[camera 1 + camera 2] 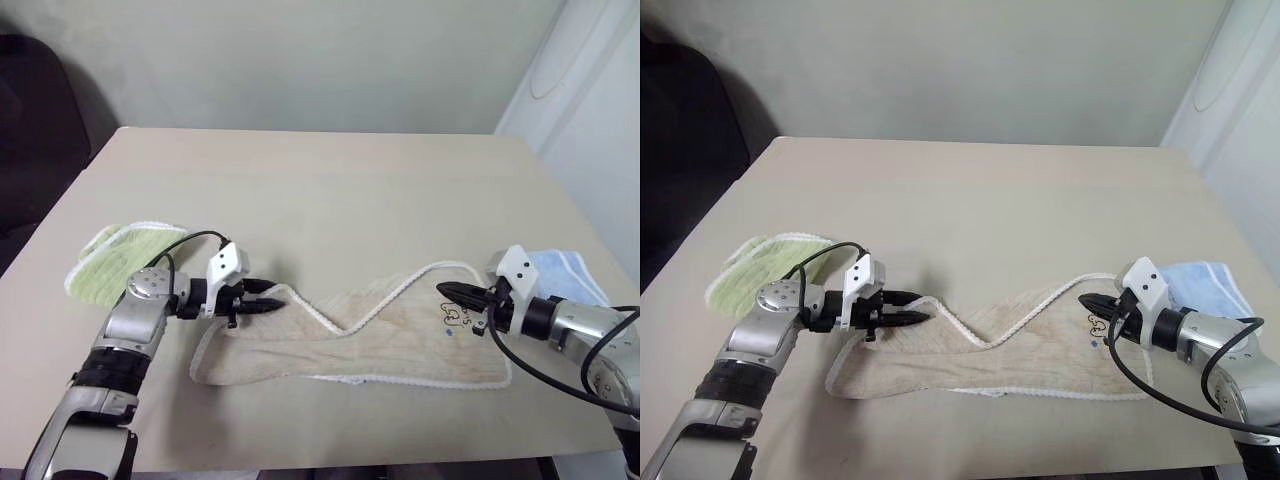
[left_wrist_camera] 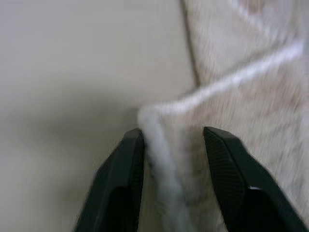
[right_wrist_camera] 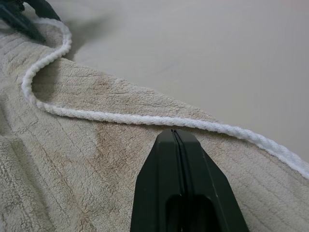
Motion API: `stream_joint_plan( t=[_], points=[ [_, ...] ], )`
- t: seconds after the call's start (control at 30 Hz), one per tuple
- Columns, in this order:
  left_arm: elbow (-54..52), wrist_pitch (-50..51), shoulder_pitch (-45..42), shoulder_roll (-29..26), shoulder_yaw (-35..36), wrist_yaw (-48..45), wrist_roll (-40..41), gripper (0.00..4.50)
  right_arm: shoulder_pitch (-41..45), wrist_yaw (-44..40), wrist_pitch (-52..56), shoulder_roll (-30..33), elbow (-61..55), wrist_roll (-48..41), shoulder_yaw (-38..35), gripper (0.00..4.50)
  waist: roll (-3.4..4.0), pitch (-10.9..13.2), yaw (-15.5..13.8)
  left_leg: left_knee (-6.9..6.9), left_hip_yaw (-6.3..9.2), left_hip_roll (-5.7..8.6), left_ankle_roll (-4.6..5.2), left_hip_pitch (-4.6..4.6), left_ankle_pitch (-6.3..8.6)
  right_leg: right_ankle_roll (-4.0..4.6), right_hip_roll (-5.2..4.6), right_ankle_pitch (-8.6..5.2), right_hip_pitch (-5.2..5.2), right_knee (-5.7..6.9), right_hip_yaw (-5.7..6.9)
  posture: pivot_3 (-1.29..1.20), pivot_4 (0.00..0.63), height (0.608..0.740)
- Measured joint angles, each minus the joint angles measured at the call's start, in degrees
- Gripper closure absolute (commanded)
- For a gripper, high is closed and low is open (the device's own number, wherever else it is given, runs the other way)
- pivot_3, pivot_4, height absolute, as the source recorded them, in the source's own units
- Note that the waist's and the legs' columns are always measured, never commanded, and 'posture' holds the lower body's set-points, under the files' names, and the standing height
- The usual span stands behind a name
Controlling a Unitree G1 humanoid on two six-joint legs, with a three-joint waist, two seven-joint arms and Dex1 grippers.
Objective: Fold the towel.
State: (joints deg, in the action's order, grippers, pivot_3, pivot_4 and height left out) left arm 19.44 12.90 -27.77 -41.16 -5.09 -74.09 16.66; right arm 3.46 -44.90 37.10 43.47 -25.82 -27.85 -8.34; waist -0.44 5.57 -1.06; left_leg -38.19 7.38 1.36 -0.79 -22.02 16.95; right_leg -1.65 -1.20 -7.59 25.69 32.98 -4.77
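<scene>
The beige towel (image 1: pixel 400 345) will straighten into an even strip when the robot pulls the towel's corners apart, because the towel's white corded edging sags in a slack (image 1: pixel 343 332) V.
The beige towel (image 1: pixel 400 340) lies as a long crumpled strip along the near side of the table, with its white corded edging zigzagging across the top. My left gripper (image 1: pixel 268 298) is at the towel's left upper corner. In the left wrist view its fingers (image 2: pixel 128 159) stand apart, with the corded corner between them. My right gripper (image 1: pixel 447 292) hovers at the towel's right end, just beside the small dark logo (image 1: pixel 457 316). Its fingers (image 3: pixel 176 145) are pressed together over the pile, with nothing visible between them.
A light green cloth (image 1: pixel 115 255) lies at the table's left edge, behind my left arm. A light blue cloth (image 1: pixel 565 275) sits at the right edge, behind my right arm. The tan table (image 1: pixel 330 190) stretches bare toward the far wall.
</scene>
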Motion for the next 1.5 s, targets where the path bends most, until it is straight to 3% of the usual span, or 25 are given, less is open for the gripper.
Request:
stream_joint_plan(
  t=[0.07,0.37,0.73,0.8,0.83,1.0,1.3,1.4,1.5],
  points=[
    [0.0,0.3,-0.3,0.0,0.5,-0.4,0.4,4.45,-0.1,0.0,0.0,0.0,0.0,0.0,0.0,4.50,0.01,0.0,0.0,0.00,-0.01,0.00,0.00,0.02,0.00,-0.01,0.00,0.00,-0.01,0.00,0.00,0.00,0.150,0.740],
    [-1.5,1.5,1.9,-0.4,2.4,-1.1,2.4,4.48,3.1,0.0,-1.9,1.1,4.8,2.7,0.4,4.50,-0.01,0.0,0.0,0.00,-0.01,0.00,0.10,0.01,-0.10,-0.28,0.00,-0.17,-0.02,-0.02,-0.02,0.00,0.150,0.740],
    [-8.2,4.9,4.2,-0.4,6.2,2.1,4.7,4.50,20.2,-3.7,-5.4,2.9,31.5,12.2,9.0,0.76,0.00,0.0,-0.1,0.03,0.02,-0.01,0.25,0.04,-0.18,-0.13,-0.01,0.14,0.00,-0.03,-0.01,0.00,0.150,0.740],
    [-8.6,5.2,4.5,-0.2,6.5,2.9,4.8,4.50,23.8,-4.4,-7.4,2.6,37.3,14.5,11.1,0.13,0.01,0.0,0.0,0.03,0.02,-0.01,0.27,0.06,-0.19,-0.11,-0.01,0.18,0.00,-0.03,-0.02,0.00,0.150,0.740],
    [-9.0,5.3,4.6,0.1,6.6,3.3,4.9,4.50,25.5,-4.6,-8.1,2.5,40.1,15.5,11.8,0.06,0.02,0.0,-0.1,0.03,0.02,-0.01,0.28,0.04,-0.20,-0.12,-0.02,0.22,0.00,-0.04,-0.01,0.00,0.150,0.740],
    [-10.9,5.9,5.2,0.6,6.8,4.7,5.8,4.50,31.7,-6.7,-11.0,1.0,52.0,19.0,14.1,0.06,0.03,0.0,-0.2,0.06,0.04,-0.03,0.27,0.06,-0.19,-0.11,-0.02,0.29,0.00,-0.04,0.01,0.00,0.150,0.740],
    [-11.6,5.9,6.0,0.6,7.1,5.9,6.2,4.50,34.8,-11.0,-10.5,-0.3,58.7,20.1,14.2,0.06,0.04,0.0,-0.2,0.07,0.03,-0.02,0.24,0.07,-0.19,-0.04,-0.03,0.34,0.00,-0.04,0.02,0.00,0.150,0.740],
    [-11.6,5.9,6.0,0.6,7.1,6.0,6.2,4.50,35.3,-11.6,-10.5,-1.2,59.9,20.5,14.2,0.61,0.05,0.1,-0.2,0.07,0.03,-0.03,0.23,0.07,-0.19,-0.02,-0.02,0.35,0.01,-0.04,0.01,0.00,0.150,0.740],
    [-11.6,5.9,6.0,0.6,7.1,6.0,6.2,4.50,35.3,-12.5,-10.5,-1.4,59.9,20.9,14.3,1.69,0.05,0.1,-0.2,0.07,0.03,-0.02,0.22,0.06,-0.19,-0.02,-0.03,0.35,0.01,-0.04,0.02,0.00,0.150,0.740]
  ],
)
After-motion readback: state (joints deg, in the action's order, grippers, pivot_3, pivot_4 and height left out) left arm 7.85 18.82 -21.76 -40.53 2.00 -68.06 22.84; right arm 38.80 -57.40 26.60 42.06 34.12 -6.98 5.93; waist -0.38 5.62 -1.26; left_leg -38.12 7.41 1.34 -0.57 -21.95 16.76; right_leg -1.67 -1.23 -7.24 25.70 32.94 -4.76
